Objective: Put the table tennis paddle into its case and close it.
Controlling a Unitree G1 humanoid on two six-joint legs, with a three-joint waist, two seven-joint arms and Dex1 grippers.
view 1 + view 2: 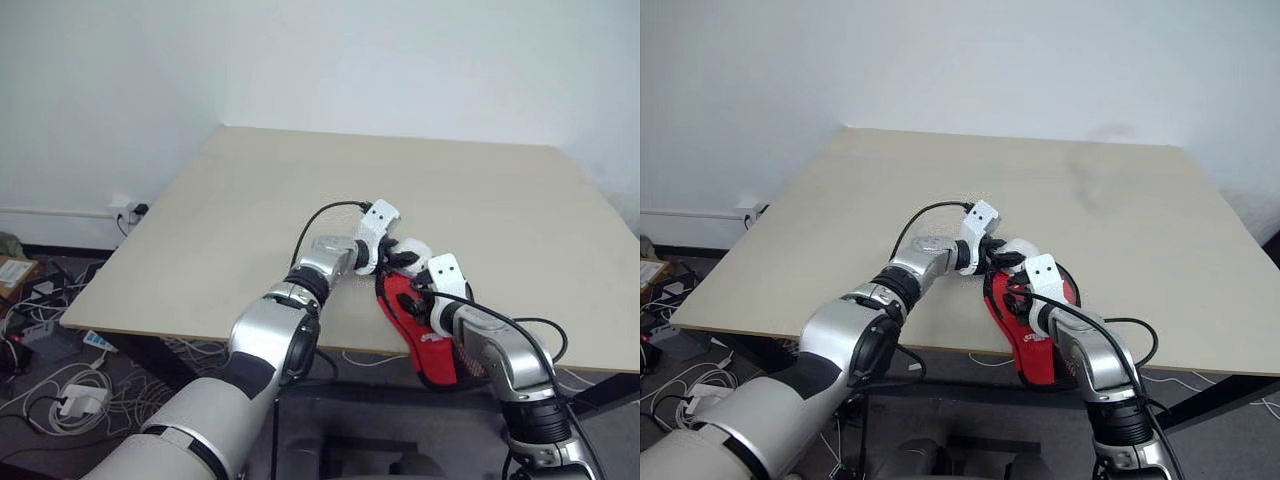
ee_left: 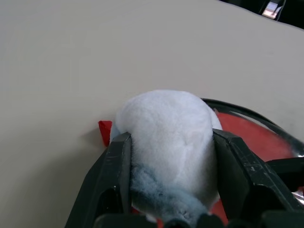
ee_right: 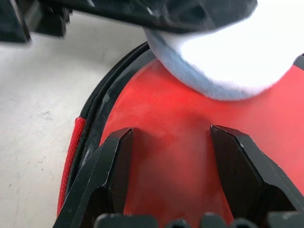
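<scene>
I expect the fluffy white lump (image 1: 411, 254) to draw the zip around the case's rim when I pull the lump, because a zip seam (image 3: 122, 62) runs along the case's black edging.
The red case (image 1: 1032, 352) with black edging lies at the table's near edge, its narrow end hanging past the edge. A white fluffy lump (image 2: 166, 128) rests on the case's round end. My left gripper (image 2: 171, 137) is open around this lump, one black finger at each side. My right gripper (image 3: 171, 135) hovers just above the case's smooth red surface (image 3: 166, 123), fingers open with nothing between them. In the right wrist view the lump (image 3: 237, 52) sits just ahead of the right fingers. The paddle is hidden.
The beige table (image 1: 400, 190) stretches wide behind and to both sides of the case. Its near edge (image 1: 200, 335) runs just below the grippers. Cables and power strips (image 1: 75, 400) lie on the floor at the left.
</scene>
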